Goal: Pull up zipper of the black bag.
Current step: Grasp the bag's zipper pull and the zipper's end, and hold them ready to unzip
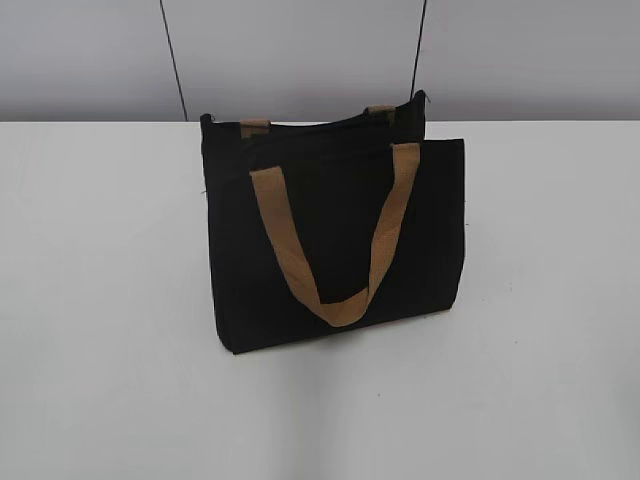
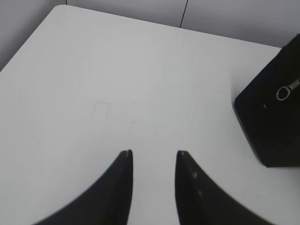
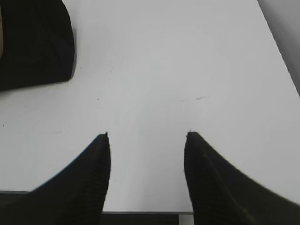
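Observation:
I expect the silver ring pull (image 2: 282, 93) to swing up too when I lift the black tail end of the zipper, since the pull hangs down the bag's end (image 2: 265, 106).
The black bag (image 1: 330, 240) stands upright in the middle of the white table (image 1: 100, 300), with a tan strap handle (image 1: 335, 250) hanging down its front. Its end shows at the right edge of the left wrist view (image 2: 274, 108), where the zipper's silver ring pull (image 2: 284, 92) lies against the black fabric. A corner of the bag shows at the top left of the right wrist view (image 3: 35, 42). My left gripper (image 2: 153, 153) is open and empty over bare table, left of the bag. My right gripper (image 3: 146, 135) is open and empty near the table's front edge. Neither gripper shows in the exterior view.
A grey wall with two dark vertical seams (image 1: 172, 55) stands behind the table. The table's rounded far corner (image 2: 61, 8) shows in the left wrist view and its near edge (image 3: 140, 213) in the right wrist view.

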{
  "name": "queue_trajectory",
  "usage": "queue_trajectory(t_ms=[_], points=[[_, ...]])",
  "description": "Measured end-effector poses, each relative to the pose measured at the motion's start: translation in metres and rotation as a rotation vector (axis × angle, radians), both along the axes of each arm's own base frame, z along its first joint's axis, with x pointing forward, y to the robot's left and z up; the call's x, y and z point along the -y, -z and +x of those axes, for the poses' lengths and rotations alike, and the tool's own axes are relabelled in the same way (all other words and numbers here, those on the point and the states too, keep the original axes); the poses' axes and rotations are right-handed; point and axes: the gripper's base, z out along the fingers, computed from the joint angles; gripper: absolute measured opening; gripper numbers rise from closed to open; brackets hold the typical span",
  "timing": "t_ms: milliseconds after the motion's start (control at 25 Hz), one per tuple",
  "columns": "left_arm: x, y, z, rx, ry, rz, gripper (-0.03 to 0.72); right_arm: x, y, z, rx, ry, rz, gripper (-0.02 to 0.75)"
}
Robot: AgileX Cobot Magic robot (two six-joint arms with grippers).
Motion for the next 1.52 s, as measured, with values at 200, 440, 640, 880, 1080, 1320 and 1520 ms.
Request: queue_trajectory(t_ms=[200, 440, 640, 880, 1080, 1320, 1520], points=[[0.0, -0.013, 0.007, 0.051, 0.0, -0.001, 0.239, 0.0, 0.0, 0.0, 0.0, 0.0, 0.0, 0.4], [0.0, -0.045, 0.036, 0.231, 0.001, 0.0, 0.239, 0.0, 0.0, 0.0, 0.0, 0.0, 0.0, 0.4], [0.001, -0.064, 0.071, 0.369, 0.008, -0.001, 0.239, 0.0, 0.0, 0.0, 0.0, 0.0, 0.0, 0.4], [0.011, -0.071, 0.111, 0.457, 0.092, -0.022, 0.239, 0.0, 0.0, 0.0, 0.0, 0.0, 0.0, 0.4], [0.024, -0.04, 0.144, 0.437, 0.161, -0.037, 0.239, 0.0, 0.0, 0.0, 0.0, -0.001, 0.001, 0.4], [0.04, 0.016, 0.172, 0.375, 0.225, -0.043, 0.239, 0.0, 0.0, 0.0, 0.0, 0.0, 0.001, 0.4], [0.059, 0.049, 0.194, 0.279, 0.329, 0.008, 0.239, 0.0, 0.0, 0.0, 0.0, 0.0, 0.001, 0.4]])
